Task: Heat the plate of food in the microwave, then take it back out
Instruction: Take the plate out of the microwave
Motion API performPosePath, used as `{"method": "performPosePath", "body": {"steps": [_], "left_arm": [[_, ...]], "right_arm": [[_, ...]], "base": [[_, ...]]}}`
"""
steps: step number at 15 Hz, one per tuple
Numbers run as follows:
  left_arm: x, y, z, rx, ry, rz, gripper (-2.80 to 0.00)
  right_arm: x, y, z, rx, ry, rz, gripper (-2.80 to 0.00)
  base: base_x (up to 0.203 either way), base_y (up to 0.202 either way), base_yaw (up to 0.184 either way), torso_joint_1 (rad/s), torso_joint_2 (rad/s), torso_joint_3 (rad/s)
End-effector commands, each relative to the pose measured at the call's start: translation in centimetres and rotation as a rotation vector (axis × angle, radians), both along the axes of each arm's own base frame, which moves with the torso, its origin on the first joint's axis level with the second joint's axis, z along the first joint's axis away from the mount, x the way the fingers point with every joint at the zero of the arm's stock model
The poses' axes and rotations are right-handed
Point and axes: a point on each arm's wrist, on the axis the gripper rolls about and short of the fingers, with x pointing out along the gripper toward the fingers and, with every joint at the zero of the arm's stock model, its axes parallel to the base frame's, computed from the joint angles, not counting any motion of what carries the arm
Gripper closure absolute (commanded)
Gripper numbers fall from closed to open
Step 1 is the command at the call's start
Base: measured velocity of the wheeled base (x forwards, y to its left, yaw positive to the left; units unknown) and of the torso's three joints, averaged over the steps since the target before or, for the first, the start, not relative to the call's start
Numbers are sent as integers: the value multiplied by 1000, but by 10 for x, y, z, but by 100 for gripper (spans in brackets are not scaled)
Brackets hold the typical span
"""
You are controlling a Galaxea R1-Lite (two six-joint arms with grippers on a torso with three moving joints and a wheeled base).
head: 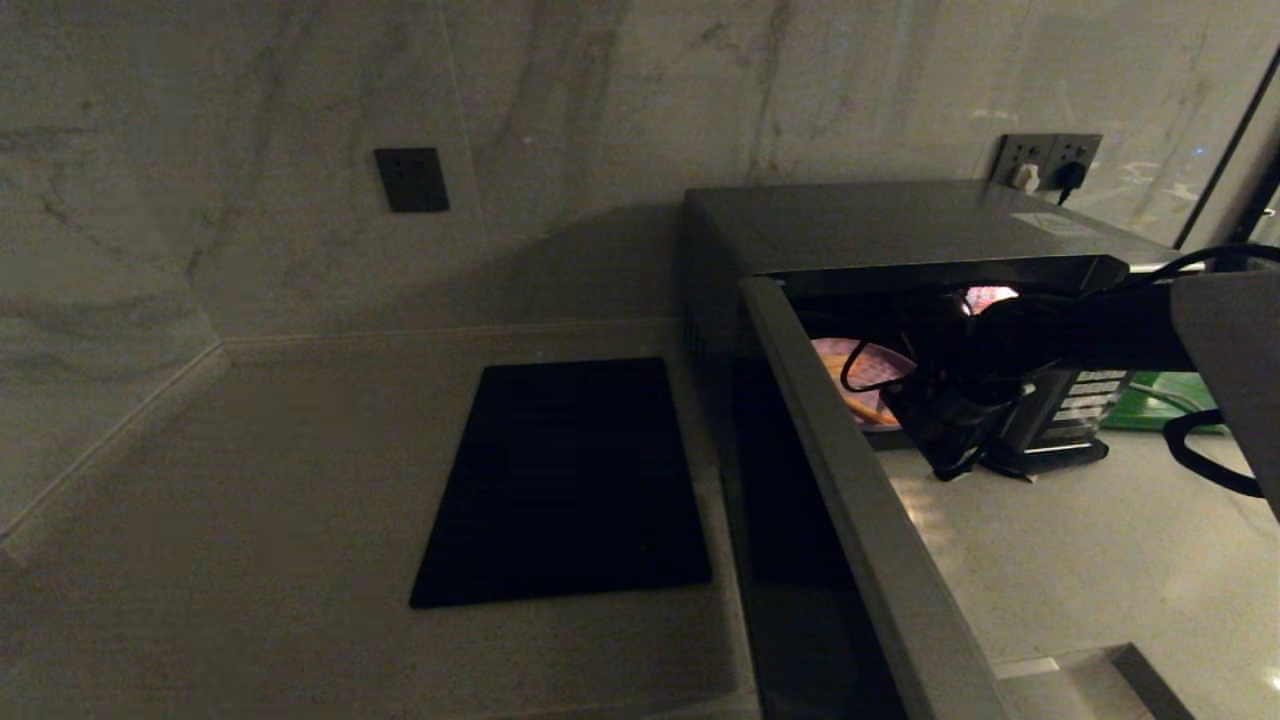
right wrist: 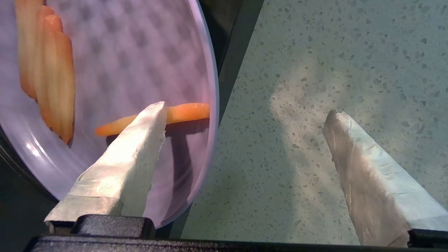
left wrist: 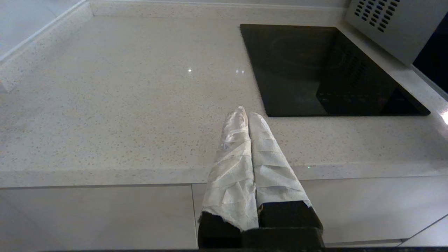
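The orange-yellow sticks (right wrist: 54, 79) lie flat inside the lavender plate's raised rim (right wrist: 214, 90), so I expect them to come along and stay on when I carry the plate out.
The microwave (head: 900, 220) stands on the counter with its door (head: 850, 500) swung open toward me. The lavender plate (head: 835, 358) sits just inside the opening, partly hidden by my right arm. My right gripper (right wrist: 245, 109) is open at the microwave's mouth. One taped finger (right wrist: 140, 147) hovers over the plate (right wrist: 122, 52), touching nothing that I can see, and the other finger (right wrist: 364, 175) is beyond the rim, over the counter. Orange-yellow sticks (right wrist: 52, 77) lie on the plate, one (right wrist: 189, 110) near the rim. My left gripper (left wrist: 245, 112) is shut and empty, parked over the counter's front edge.
A flat black panel (head: 565, 480) is set into the speckled counter (left wrist: 122, 105) to the left of the microwave. A green board (head: 1160, 400) lies right of the microwave, behind my right arm. Wall sockets (head: 1050, 160) with a plugged-in cable are behind the microwave.
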Motion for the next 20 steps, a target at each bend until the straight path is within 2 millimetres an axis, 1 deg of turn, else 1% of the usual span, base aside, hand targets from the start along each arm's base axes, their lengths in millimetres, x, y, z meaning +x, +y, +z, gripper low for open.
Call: {"method": "performPosePath", "body": {"steps": [1,6,7,9,12,16,18,20], "left_arm": [[0,0,0,-1,1,1,0],[0,0,0,-1,0,1,0],[0,0,0,-1,1,1,0],[0,0,0,-1,1,1,0],[0,0,0,-1,1,1,0],[0,0,0,-1,1,0,0],[0,0,0,-1,1,1,0],[0,0,0,0,1,1,0]], "right_arm": [[0,0,0,3,2,-7,-280],[1,0,0,2,-1,-7,-280],[1,0,0,1,-3,-5,0],[0,0,5,2,-14,-4,0],[-2,0,18,6,-51,0,0],[-6,-1,29,10,-74,0,0],[-7,-1,31,10,-79,1,0],[-6,-1,28,12,-72,0,0]], "base": [[0,0,0,0,0,0],[0,0,0,0,0,0],[0,0,0,0,0,0],[0,0,0,0,0,0],[0,0,0,0,0,0],[0,0,0,0,0,0],[0,0,0,0,0,0],[0,0,0,0,0,0]]}}
